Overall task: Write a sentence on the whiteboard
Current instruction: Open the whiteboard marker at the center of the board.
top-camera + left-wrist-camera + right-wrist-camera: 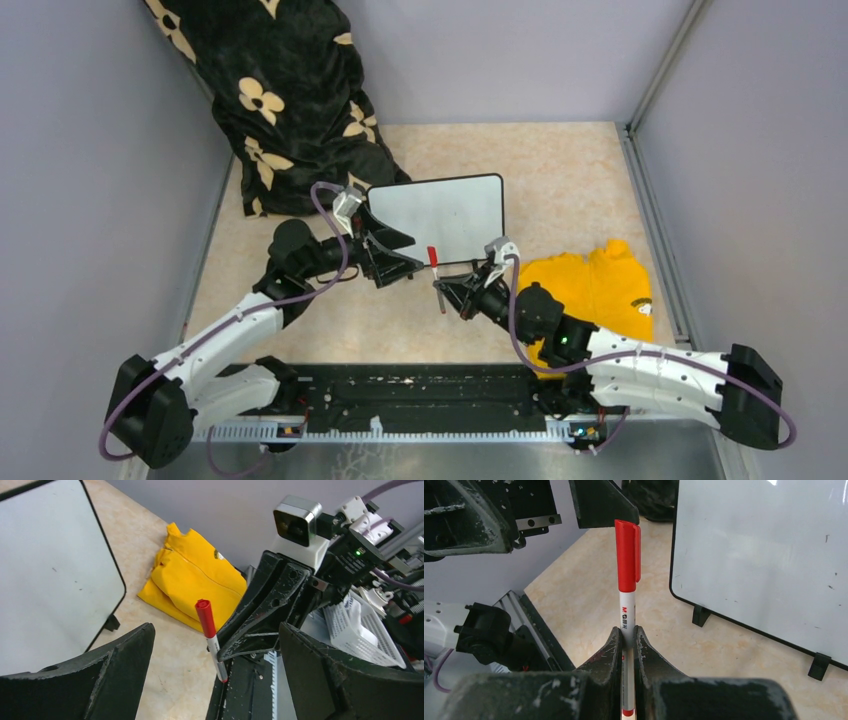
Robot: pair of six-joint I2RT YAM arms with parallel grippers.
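The red cap covers the marker's tip, so the robot's left gripper should pull the cap off while its right gripper holds the marker's white body, before writing.
The whiteboard stands at mid table, black-framed, its face blank apart from a few tiny specks; no red writing shows on it. It also shows in the left wrist view and the right wrist view. My right gripper is shut on a red-and-white marker, held with its red cap on and pointing up. My left gripper is open, its fingers either side of the marker's cap without touching it.
A folded yellow garment lies right of the board. A black blanket with cream flowers is heaped at the back left. Grey walls close three sides. A white basket sits by the arm bases.
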